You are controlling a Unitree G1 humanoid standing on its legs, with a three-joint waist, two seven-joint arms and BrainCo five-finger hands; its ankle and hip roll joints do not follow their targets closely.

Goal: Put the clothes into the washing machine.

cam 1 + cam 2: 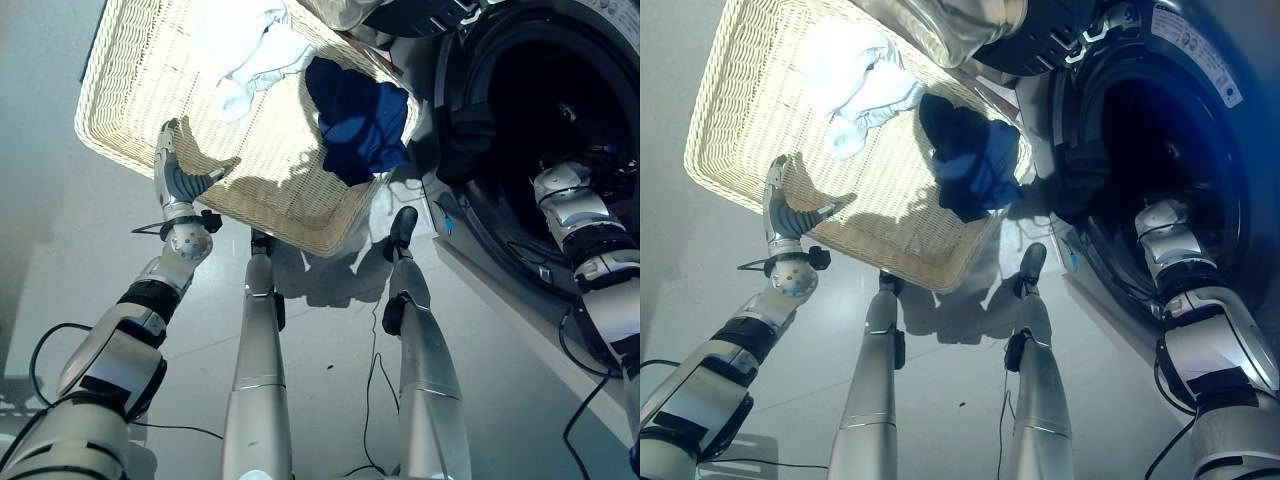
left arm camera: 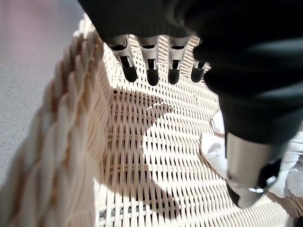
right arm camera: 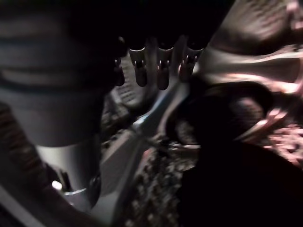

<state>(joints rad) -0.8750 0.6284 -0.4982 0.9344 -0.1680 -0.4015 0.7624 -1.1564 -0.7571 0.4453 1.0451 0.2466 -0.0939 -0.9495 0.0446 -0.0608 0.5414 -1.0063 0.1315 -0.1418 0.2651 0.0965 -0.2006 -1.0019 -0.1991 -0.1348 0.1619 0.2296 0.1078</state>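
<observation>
A limp cloth piece (image 1: 236, 98) sprawls from the bunched white garment (image 1: 268, 52), so the white garment will trail a tail across the dark blue garment when I carry it.
A flat wicker basket (image 1: 270, 170) lies on the floor with white clothes (image 1: 250, 50) at its far side and a dark blue garment (image 1: 355, 115) at the corner nearest the washing machine (image 1: 500, 290). My left hand (image 1: 178, 180) hovers open over the basket's near rim, fingers (image 2: 151, 73) straight above bare weave, holding nothing; a bit of white cloth (image 2: 213, 146) shows beside its thumb. My right arm (image 1: 575, 215) reaches into the dark drum (image 1: 540, 110). Inside, my right hand's fingers (image 3: 158, 71) are straight and empty over the perforated drum wall. A dark mass (image 3: 236, 189) lies beside them; what it is I cannot tell.
The machine's round glass door (image 1: 940, 25) stands swung open above the basket's far right corner. Grey floor (image 1: 60, 260) spreads to the left of the basket and in front of it.
</observation>
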